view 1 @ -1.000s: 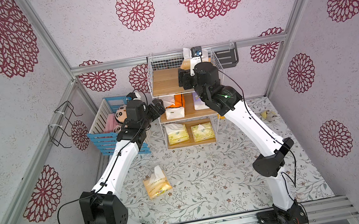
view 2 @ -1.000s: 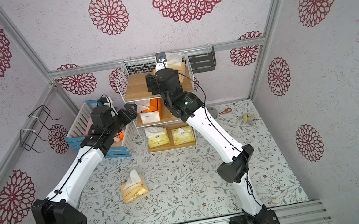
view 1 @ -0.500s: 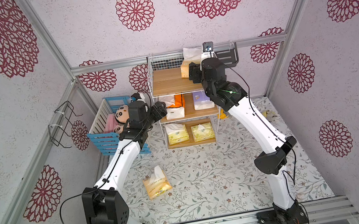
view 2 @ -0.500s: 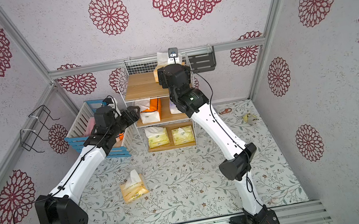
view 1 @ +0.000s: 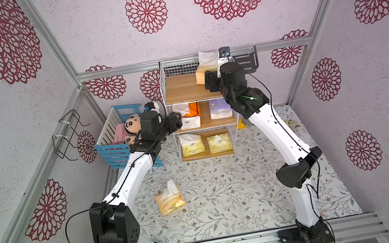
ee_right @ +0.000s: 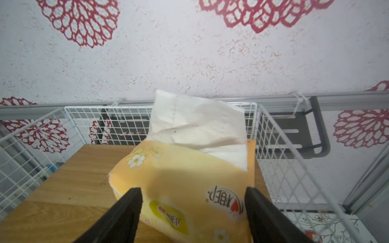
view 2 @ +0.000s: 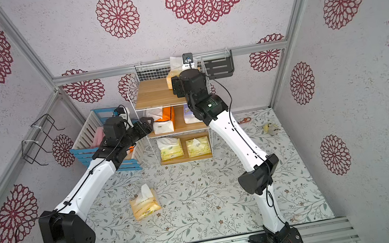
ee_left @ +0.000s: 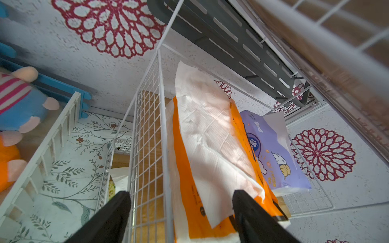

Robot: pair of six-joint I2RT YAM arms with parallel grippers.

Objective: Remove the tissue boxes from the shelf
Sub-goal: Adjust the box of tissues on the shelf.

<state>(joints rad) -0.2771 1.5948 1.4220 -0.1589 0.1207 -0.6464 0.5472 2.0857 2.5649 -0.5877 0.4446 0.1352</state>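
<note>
Next, I turn the box toward the middle of the board with my right gripper and pinch its corner (ee_right: 240, 207), because the peach box's broad side (ee_right: 174, 182) reaches past my right gripper's fingers.
The shelf (view 1: 183, 90) stands at the back. On its top board lies a peach tissue box (view 1: 202, 71) (ee_right: 189, 172), and my right gripper (view 1: 208, 83) (ee_right: 192, 199) is open, a finger on either side of it. On the middle tier, my left gripper (view 1: 178, 120) (ee_left: 182, 202) is open at the bright orange tissue box (view 1: 194, 108) (ee_left: 189, 178). One finger is outside the shelf's mesh side wall. A lavender box (view 1: 219, 108) lies beside the orange one. Two pale yellow boxes (view 1: 192, 145) (view 1: 219, 143) fill the bottom tier. Another peach box (view 1: 170, 199) lies on the floor mat.
A blue-and-white crib (view 1: 118, 151) with plush dolls stands left of the shelf, close under my left arm. A dark slotted rack (view 1: 247, 61) hangs on the wall behind the top tier, and a wire holder (view 1: 70, 137) on the left wall. A small toy (view 1: 292, 123) lies at the right.
My left jaws have narrowed a little but are still wide open, astride the orange box and the mesh wall. My right arm has swung right along the top tier to the peach box.
</note>
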